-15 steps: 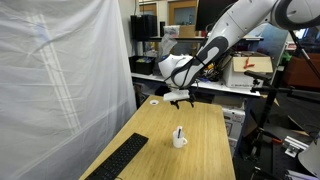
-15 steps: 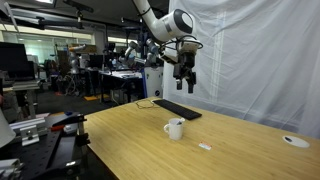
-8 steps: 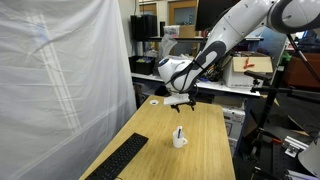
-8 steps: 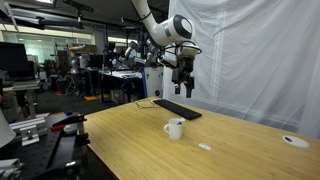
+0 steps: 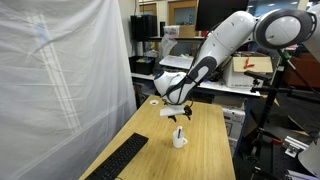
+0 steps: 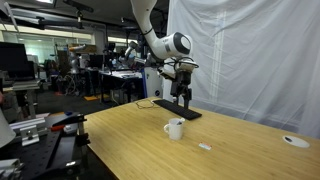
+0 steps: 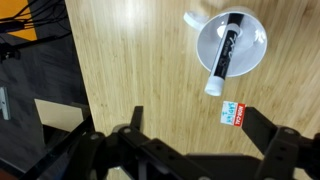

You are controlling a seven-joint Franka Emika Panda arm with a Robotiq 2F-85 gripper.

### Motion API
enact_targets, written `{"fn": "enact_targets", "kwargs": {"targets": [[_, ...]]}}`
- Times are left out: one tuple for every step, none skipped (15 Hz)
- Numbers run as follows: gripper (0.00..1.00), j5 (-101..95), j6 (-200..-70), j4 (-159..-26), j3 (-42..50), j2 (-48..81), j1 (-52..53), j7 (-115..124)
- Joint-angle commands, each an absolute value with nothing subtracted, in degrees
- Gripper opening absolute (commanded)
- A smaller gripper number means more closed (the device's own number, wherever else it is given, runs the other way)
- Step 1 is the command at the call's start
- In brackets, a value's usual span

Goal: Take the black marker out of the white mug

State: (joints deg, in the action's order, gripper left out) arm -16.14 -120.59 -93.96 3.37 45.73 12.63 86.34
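Note:
My open fingers line up across the black marker's white end (image 7: 214,86), which is past the mug's rim, so my gripper should keep moving toward that end (image 5: 180,128) and close.
The white mug (image 5: 180,140) stands on the wooden desk, also seen in an exterior view (image 6: 175,129). The black marker (image 5: 179,131) leans inside it, its top sticking out. In the wrist view the mug (image 7: 252,42) sits at the top right. The marker (image 7: 224,48) lies across its inside, with a white end (image 7: 213,86) over the rim. My gripper (image 7: 198,125) is open and empty. It hangs above the desk a little beside the mug, in both exterior views (image 5: 178,118) (image 6: 183,100).
A long black keyboard (image 5: 118,160) (image 6: 177,109) lies on the desk. A small white round disc (image 6: 295,141) and a small white scrap (image 6: 204,147) lie further along. A red-and-white sticker (image 7: 232,114) is on the wood between my fingers. A white curtain (image 5: 60,70) hangs beside the desk.
My gripper has moved down towards the desk and closer to the mug. The mug and marker have not moved.

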Motion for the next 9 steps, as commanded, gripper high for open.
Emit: {"fn": "enact_targets", "kwargs": {"targets": [[1.00, -15.47, -120.03, -89.18, 5.20, 49.79, 14.79, 88.92], [1.00, -15.66, -119.76, -87.87, 5.52, 51.06, 15.33, 89.66], [1.00, -15.86, -119.72, -86.78, 5.95, 52.19, 15.90, 90.73], [1.00, -15.88, -119.43, -85.61, 6.20, 53.22, 16.31, 91.42], [1.00, -15.95, -119.05, -84.47, 6.51, 54.24, 16.77, 92.07], [1.00, -16.14, -119.18, -83.59, 6.94, 55.19, 17.26, 92.96], [1.00, -16.23, -119.22, -82.84, 7.25, 55.94, 17.64, 93.58], [1.00, -16.33, -119.10, -82.04, 7.63, 56.67, 18.02, 94.16], [1.00, -16.15, -118.98, -81.41, 7.81, 57.33, 18.19, 94.70]]}}
